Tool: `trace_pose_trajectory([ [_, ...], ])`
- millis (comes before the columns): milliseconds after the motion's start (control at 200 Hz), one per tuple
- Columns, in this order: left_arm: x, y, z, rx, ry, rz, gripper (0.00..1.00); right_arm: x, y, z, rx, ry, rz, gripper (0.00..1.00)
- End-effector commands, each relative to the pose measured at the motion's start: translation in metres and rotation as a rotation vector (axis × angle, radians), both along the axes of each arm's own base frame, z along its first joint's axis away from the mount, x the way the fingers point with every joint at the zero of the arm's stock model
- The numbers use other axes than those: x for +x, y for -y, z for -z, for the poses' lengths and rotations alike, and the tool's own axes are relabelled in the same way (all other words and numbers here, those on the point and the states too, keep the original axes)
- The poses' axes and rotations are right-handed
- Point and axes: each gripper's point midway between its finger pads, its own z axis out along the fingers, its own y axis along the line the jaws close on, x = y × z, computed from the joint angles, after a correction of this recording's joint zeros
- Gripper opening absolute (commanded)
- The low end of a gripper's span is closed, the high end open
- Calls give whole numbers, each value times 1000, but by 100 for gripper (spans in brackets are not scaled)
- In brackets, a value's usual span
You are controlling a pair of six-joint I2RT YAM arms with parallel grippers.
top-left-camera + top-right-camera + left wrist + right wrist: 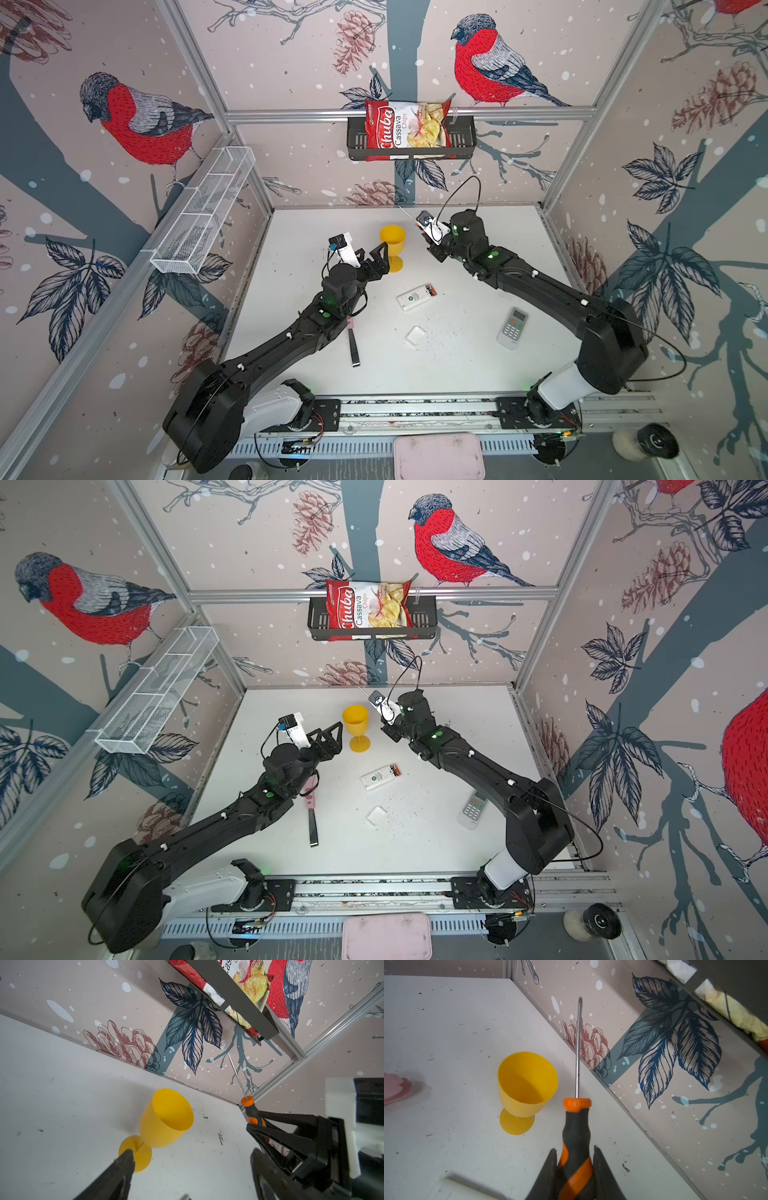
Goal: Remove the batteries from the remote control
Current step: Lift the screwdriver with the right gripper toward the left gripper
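The screwdriver's shaft [578,1050] points at the back wall, away from the batteries, so my left gripper should take the shaft while my right gripper regrips the screwdriver's handle [577,1130].
The white remote control [411,298] [374,780] lies face down mid-table with its compartment uncovered. The batteries [431,289] [394,770] show there as small orange and black cylinders. My left gripper [191,1155] [383,259] hovers open with nothing between its jaws, beside the foot of a yellow goblet [166,1118] [392,245]. My right gripper [574,1149] is shut on the orange-and-black handle of a screwdriver [577,1126], held above the table right of the goblet. Its thin shaft [407,212] points toward the back wall.
A small white cover [415,336] lies in front of the remote. A second, grey-buttoned remote [513,327] sits under the right arm. A pink-headed tool [352,345] lies by the left arm. A chips bag [409,124] fills the black wall basket. A white wire basket [203,212] hangs left.
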Motion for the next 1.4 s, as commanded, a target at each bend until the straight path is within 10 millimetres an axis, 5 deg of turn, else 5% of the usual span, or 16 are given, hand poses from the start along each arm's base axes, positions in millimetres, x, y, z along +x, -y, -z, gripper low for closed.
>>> trace_pose_trajectory([
  [0,0,-4,-13,-24,49,-11,87,-13,-11,6,31,-102,-101,0],
  [730,-14,-3,-11,-127,68,39,69,-29,-16,17,88,-404,-270,0],
  [986,-7,11,-19,-196,73,83,67,-39,-18,7,126,-388,-305,0],
  [1396,-15,-1,-17,-209,69,50,67,-47,-26,-8,54,-117,-207,0],
])
